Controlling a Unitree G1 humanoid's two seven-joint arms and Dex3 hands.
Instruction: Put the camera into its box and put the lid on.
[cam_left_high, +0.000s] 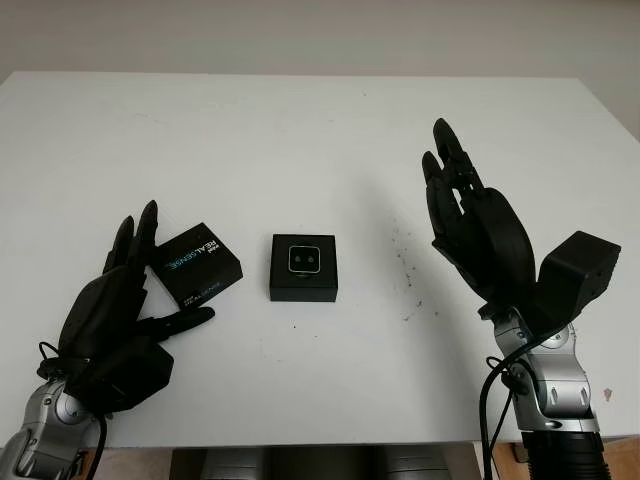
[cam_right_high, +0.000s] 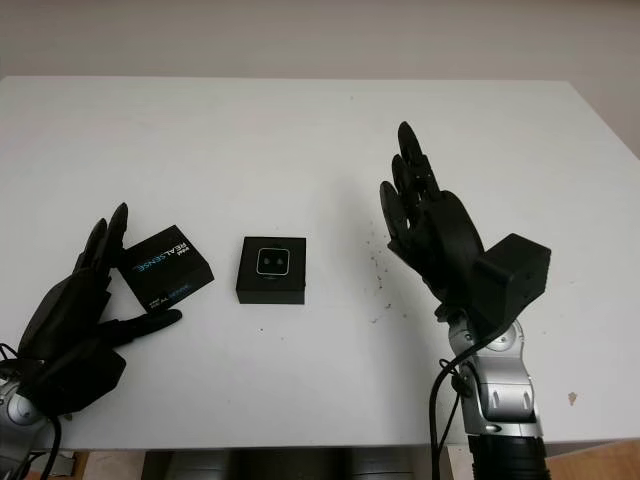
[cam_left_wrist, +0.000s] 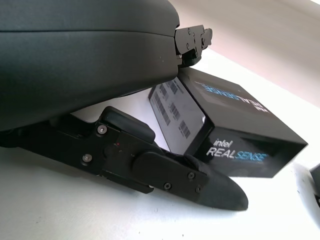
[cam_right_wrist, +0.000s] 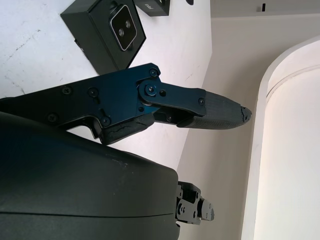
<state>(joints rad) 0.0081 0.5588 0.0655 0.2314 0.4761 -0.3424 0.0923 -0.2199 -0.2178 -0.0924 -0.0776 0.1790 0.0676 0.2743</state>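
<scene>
The black lid (cam_left_high: 197, 258) has deep printed sides (cam_left_high: 213, 287). The lid will slide down around the box's sides and hide the camera when I lower it.
A black lid (cam_left_high: 200, 265) printed REALSENSE lies on the white table (cam_left_high: 300, 130) at the left. My left hand (cam_left_high: 165, 275) is open around it: the fingers (cam_left_wrist: 192, 40) stand at its far left edge and the thumb (cam_left_wrist: 200, 185) lies along its near edge. In the table's middle sits the open black box (cam_left_high: 303, 288) with the black-faced, silver-rimmed camera (cam_left_high: 304, 260) inside it. My right hand (cam_left_high: 450, 175) is open and raised above the table to the right of the box, palm turned toward it.
Small dark specks (cam_left_high: 405, 265) mark the table between the box and my right hand. The table's front edge (cam_left_high: 300, 440) runs just before both forearms. Bare white surface stretches behind the box.
</scene>
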